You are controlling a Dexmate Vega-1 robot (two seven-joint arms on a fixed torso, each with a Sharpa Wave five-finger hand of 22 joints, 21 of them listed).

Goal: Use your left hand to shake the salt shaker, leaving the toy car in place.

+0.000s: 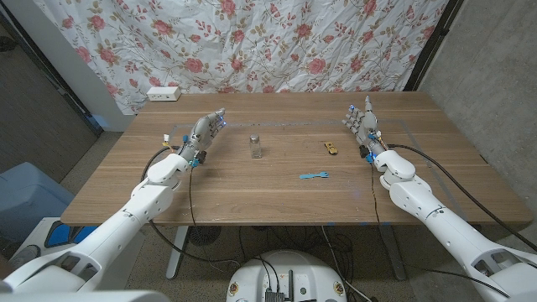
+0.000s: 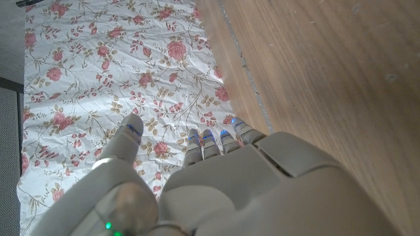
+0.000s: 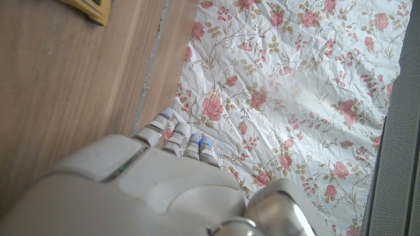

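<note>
I see the table's brown through the clear glass body [image 1: 256,151], so I should expect the salt shaker [image 1: 255,146] to be empty when I shake it.
A small clear salt shaker [image 1: 255,146] with a metal cap stands upright near the middle of the wooden table [image 1: 277,189]. A small yellow toy car [image 1: 331,148] sits to its right; a corner of the toy car [image 3: 92,9] also shows in the right wrist view. My left hand [image 1: 204,133] stands on its edge left of the shaker, a short gap away, fingers apart and holding nothing. The left hand [image 2: 216,183] has its fingers reaching toward the floral curtain. My right hand [image 1: 362,123] stands right of the car, open and holding nothing; the right hand [image 3: 164,183] also points at the curtain.
A blue flat piece [image 1: 313,175] lies on the table in front of the car. A white power strip [image 1: 164,94] sits at the far left corner. A floral curtain [image 1: 252,42] hangs behind the table. A blue bin [image 1: 25,197] stands left of the table.
</note>
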